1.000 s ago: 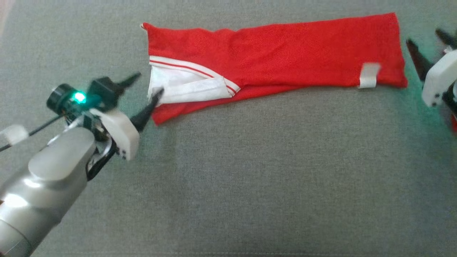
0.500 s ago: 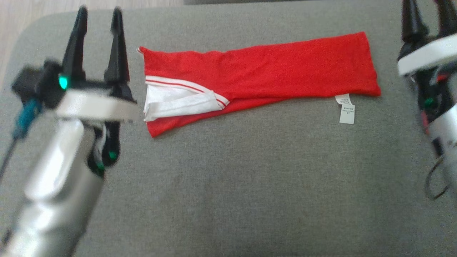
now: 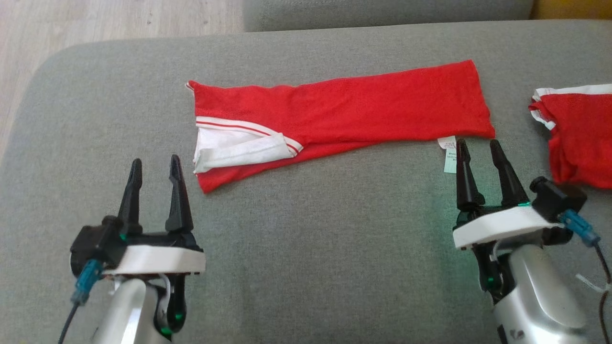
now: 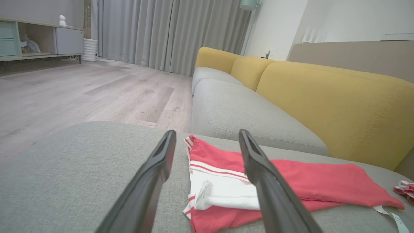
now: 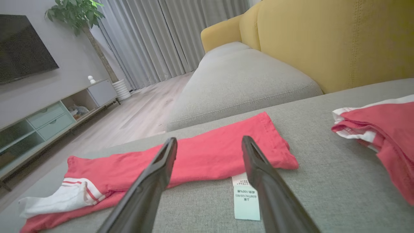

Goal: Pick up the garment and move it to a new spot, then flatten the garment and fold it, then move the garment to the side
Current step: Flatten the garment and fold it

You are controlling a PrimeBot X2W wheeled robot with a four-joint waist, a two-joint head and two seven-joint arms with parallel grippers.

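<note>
The red garment [image 3: 396,105] will stay folded when I move it to the side, because the garment's layers [image 3: 328,151] are flat together along its near edge.
The garment [image 3: 344,110] is red with a white, red-striped trim at its left end. It lies folded into a long flat strip across the grey cushion [image 3: 306,267], and a white care label [image 3: 449,154] sticks out near its right corner. My left gripper [image 3: 154,162] stands open below and left of the strip's left end, holding nothing. My right gripper [image 3: 479,142] is open just below the right corner, beside the label. The left wrist view has the garment [image 4: 291,181] lying past the open left gripper [image 4: 207,134]. The right wrist view shows the garment [image 5: 207,155] beyond the open right gripper [image 5: 209,139].
A second red and white garment [image 3: 578,134] lies bunched at the cushion's right edge. Wooden floor [image 3: 95,24] shows past the cushion's far left corner. A yellow sofa back [image 4: 339,103] and another grey seat [image 4: 242,110] stand behind.
Both grippers have let go of the garment's ends and drawn back toward me, fingers now pointing forward. The head camera has tilted, so the second garment at the right has come into view.
</note>
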